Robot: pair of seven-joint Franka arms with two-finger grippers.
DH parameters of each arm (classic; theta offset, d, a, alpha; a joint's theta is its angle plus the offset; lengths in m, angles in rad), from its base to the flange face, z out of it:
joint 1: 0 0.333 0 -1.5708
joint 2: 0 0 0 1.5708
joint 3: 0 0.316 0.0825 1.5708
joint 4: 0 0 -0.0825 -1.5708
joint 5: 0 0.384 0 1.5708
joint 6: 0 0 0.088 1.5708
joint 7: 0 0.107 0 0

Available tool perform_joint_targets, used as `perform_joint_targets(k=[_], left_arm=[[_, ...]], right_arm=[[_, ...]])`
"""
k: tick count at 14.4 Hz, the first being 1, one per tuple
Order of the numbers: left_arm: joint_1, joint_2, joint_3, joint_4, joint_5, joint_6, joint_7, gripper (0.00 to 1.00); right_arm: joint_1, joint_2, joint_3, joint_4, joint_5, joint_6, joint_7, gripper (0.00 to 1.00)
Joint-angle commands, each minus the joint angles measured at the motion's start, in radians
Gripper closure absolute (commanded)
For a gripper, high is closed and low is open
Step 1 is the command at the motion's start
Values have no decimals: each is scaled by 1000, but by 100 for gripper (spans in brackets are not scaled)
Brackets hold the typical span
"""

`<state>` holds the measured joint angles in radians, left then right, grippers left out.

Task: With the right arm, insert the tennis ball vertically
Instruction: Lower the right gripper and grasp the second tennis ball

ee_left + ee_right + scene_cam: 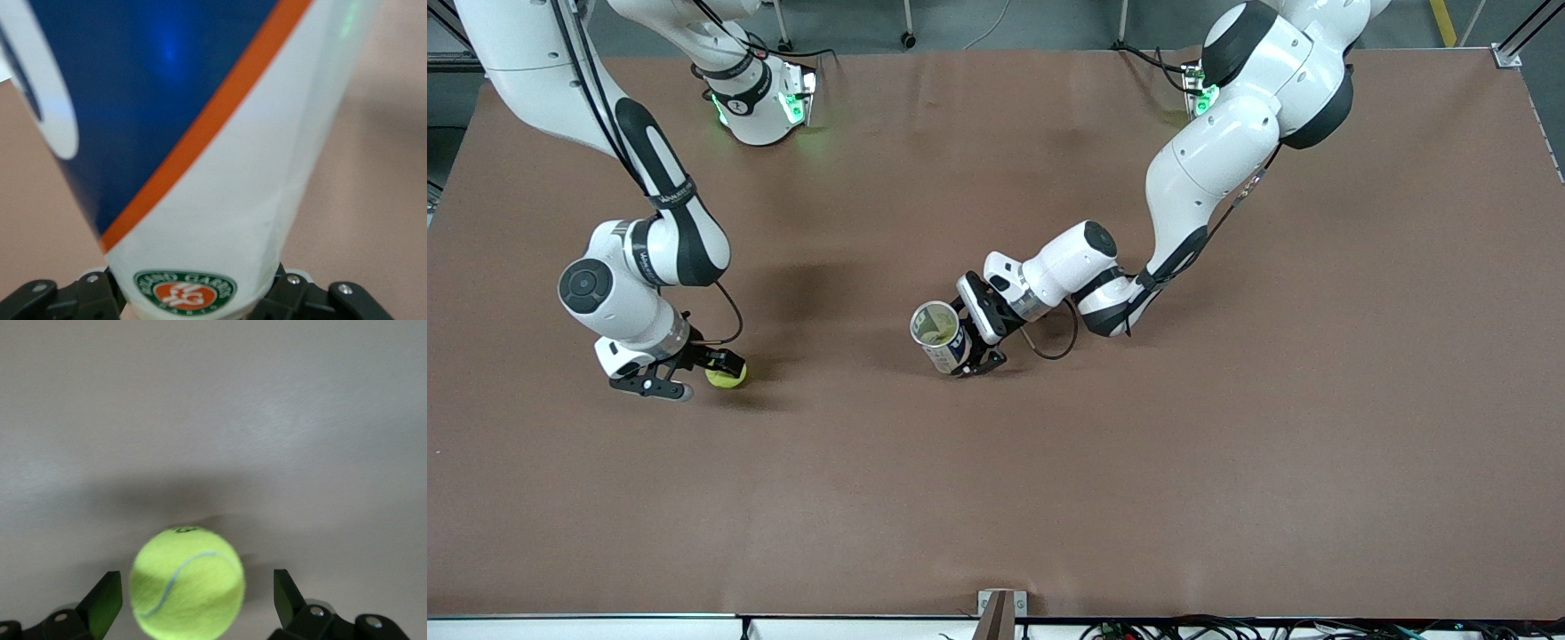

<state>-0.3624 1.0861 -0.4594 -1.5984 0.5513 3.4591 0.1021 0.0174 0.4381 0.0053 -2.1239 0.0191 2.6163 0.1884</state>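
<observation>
The can's opening [935, 324] looks just wider than the tennis ball [728, 378], so the tennis ball should drop below the can's rim when I insert it.
A yellow-green tennis ball [727, 377] lies on the brown table toward the right arm's end. My right gripper [698, 375] is low at the table, open, with the ball [187, 581] between its two fingers [107, 603]; a gap shows on each side of the ball. My left gripper [976, 345] is shut on the lower part of a white, blue and orange tennis ball can [940, 336] near the table's middle. The can is tilted, its open mouth up and toward the right arm's end. In the left wrist view the can [200, 133] fills the frame above the gripper [193, 297].
The brown table [1138, 462] stretches wide on all sides. The two arm bases [760, 107] stand along the edge farthest from the front camera. A small bracket [996, 609] sits at the nearest edge.
</observation>
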Motion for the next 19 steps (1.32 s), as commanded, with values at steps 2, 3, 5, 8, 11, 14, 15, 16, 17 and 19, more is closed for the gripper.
perform_joint_targets(k=[2, 3, 5, 8, 11, 14, 15, 16, 17, 19], left_arm=[[-3, 1, 4, 9, 16, 20, 5, 24], [-1, 1, 4, 9, 16, 20, 5, 24], [-1, 1, 4, 9, 16, 20, 5, 24], [3, 1, 4, 11, 15, 20, 5, 24], [0, 0, 4, 14, 7, 18, 4, 24], [3, 0, 4, 12, 12, 20, 5, 24], [3, 0, 4, 12, 12, 20, 5, 24], [3, 0, 4, 12, 12, 20, 4, 24], [3, 0, 4, 12, 10, 18, 4, 24], [3, 0, 4, 12, 10, 20, 4, 24]], right_arm=[[-8, 19, 16, 6, 28, 4, -1, 0], [-7, 22, 16, 6, 28, 4, -1, 1], [-7, 24, 16, 7, 27, 1, -1, 18], [-10, 24, 16, 24, 27, -7, -4, 42], [-10, 24, 16, 45, 27, -6, -38, 66], [-10, 22, 16, 52, 27, -9, -35, 89], [-4, 18, 16, 52, 28, -12, -24, 97], [2, 8, 22, 52, 33, -25, 2, 99], [13, -8, 39, 55, 36, -57, 64, 100], [21, -56, 90, 82, 39, -184, 201, 100]])
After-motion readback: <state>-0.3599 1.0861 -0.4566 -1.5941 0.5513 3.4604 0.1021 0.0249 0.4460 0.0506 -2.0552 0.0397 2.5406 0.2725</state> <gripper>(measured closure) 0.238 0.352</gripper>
